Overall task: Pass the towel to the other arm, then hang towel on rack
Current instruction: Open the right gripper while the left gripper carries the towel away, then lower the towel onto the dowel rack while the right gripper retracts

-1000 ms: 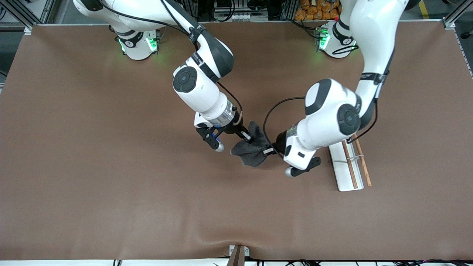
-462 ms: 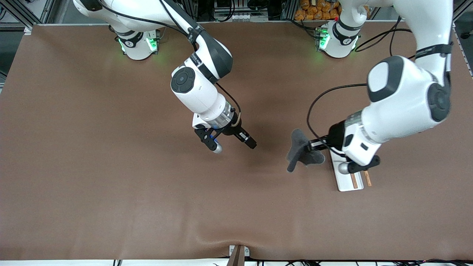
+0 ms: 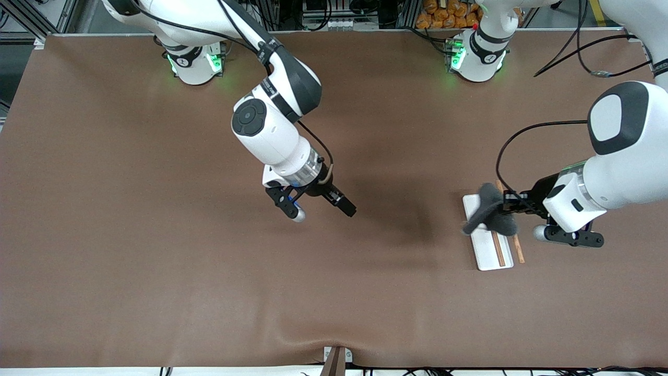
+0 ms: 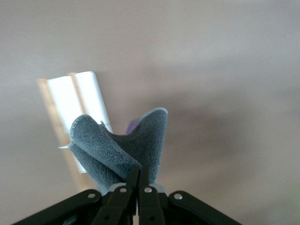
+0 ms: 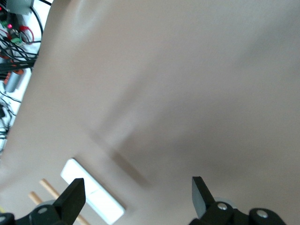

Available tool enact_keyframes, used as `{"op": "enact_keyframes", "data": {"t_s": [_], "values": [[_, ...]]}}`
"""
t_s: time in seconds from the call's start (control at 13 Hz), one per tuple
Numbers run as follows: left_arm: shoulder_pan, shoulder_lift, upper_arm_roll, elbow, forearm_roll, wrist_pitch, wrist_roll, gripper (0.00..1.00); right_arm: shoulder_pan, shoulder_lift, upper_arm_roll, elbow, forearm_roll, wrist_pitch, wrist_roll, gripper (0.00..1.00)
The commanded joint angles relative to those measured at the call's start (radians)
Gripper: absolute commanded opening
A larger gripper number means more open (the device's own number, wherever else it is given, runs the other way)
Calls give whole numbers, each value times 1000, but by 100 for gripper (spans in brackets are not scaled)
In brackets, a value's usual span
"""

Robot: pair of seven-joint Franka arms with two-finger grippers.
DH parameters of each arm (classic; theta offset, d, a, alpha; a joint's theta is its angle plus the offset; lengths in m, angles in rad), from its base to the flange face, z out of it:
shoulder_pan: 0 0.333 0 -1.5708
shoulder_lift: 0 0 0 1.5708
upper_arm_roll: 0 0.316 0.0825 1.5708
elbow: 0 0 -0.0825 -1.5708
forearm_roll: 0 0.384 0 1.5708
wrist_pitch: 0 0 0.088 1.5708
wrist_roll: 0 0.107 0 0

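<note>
The towel is hanging past the white base's edge [image 3: 467, 228] near the end of the rack closest to me. I should move it over the rods' middle [image 3: 503, 226] with my left gripper before I lower it.
The dark grey towel [image 3: 488, 211] hangs bunched from my left gripper [image 3: 509, 208], which is shut on its edge, over the end of the rack [image 3: 485, 255] that lies farther from the front camera. The rack has a white base and two brown rods [image 3: 499, 254]. In the left wrist view the towel [image 4: 119, 145] fans out from the shut gripper [image 4: 139, 174] with the rack [image 4: 82, 96] below it. My right gripper [image 3: 348, 209] is open and empty above the middle of the table. In the right wrist view this gripper [image 5: 137, 187] spreads wide and the rack [image 5: 91, 192] shows far off.
The brown mat [image 3: 156, 261] covers the whole table. The rack stands toward the left arm's end of the table. A small bracket [image 3: 336, 357] sits at the table edge nearest the front camera. Cables and clutter lie past the table by the arm bases.
My right gripper has let go of the towel and drawn back a little. My left gripper has carried the towel from the table's middle to over the rack.
</note>
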Motion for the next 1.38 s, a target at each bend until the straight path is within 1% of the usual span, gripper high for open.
{"op": "enact_keyframes", "data": {"t_s": [0.0, 0.15, 0.31, 0.46, 0.62, 0.69, 0.92, 1.08, 1.31], "values": [[50, -31, -9, -18, 51, -43, 172, 0, -65, -54, 12, -5, -13, -108, -114, 100], [88, -24, -9, -18, 52, -44, 289, 0, -106, -78, 11, -5, -14, -189, -209, 100], [108, -16, -7, -17, 57, -37, 381, 0, -161, -104, 11, -5, -14, -278, -318, 100], [112, 4, -9, -14, 80, -34, 459, 0, -215, -123, 11, -7, -14, -336, -411, 100], [104, 11, -10, -15, 82, -28, 475, 0, -264, -133, 9, -8, -22, -378, -484, 100], [99, 15, -11, -14, 80, -25, 484, 0, -282, -140, 11, -11, -43, -396, -525, 100], [90, 19, -30, -9, 68, -2, 483, 0, -325, -166, 11, -48, -163, -442, -628, 100], [92, 19, -47, -9, 63, 6, 480, 0, -361, -187, 11, -86, -177, -452, -735, 100], [101, 39, -47, -11, 46, 15, 484, 0, -462, -256, 11, -180, -177, -453, -951, 100]]}}
